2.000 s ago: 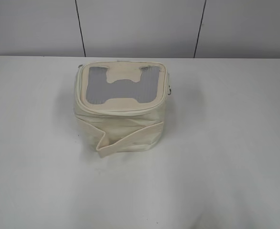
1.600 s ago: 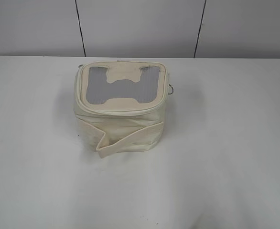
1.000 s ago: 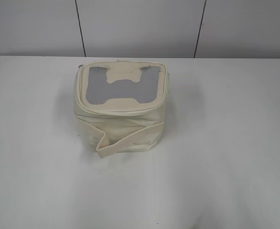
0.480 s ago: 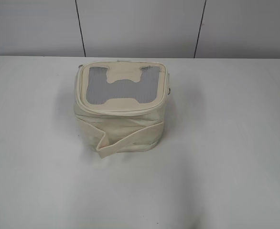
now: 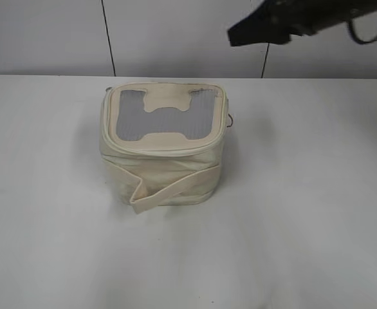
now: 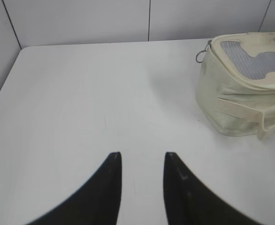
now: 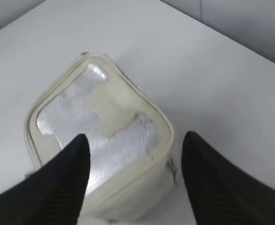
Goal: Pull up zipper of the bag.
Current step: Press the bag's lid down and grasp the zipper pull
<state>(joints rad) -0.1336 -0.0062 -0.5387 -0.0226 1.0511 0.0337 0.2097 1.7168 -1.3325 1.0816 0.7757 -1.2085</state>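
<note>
The zipper pull at the bag's far corner (image 5: 109, 89) should slide around to the front of the bag when the robot pulls it, because the zipper runs along the bag's rounded rim (image 5: 114, 144).
The cream bag (image 5: 163, 151) stands in the middle of the white table, with a cream top and a grey mesh H patch. Its zipper (image 5: 170, 150) runs round the top rim; a silver ring pull (image 5: 229, 121) hangs at the right side. My right gripper (image 5: 240, 33) hovers high above and behind the bag's right. In the right wrist view it is open (image 7: 136, 136) over the bag (image 7: 81, 122), with nothing between its fingers. My left gripper (image 6: 142, 157) is open and empty, high over the table, left of the bag (image 6: 236, 98). A ring pull (image 6: 201, 56) shows at the bag's back corner.
The white table (image 5: 304, 193) ends at a grey panelled wall (image 5: 188, 38) behind the bag. The cream side strap (image 5: 175, 187) sticks out at the bag's front. The table's left edge shows in the left wrist view (image 6: 6, 79).
My right arm has come into the exterior view at the top right, above the bag. The bag stays in place.
</note>
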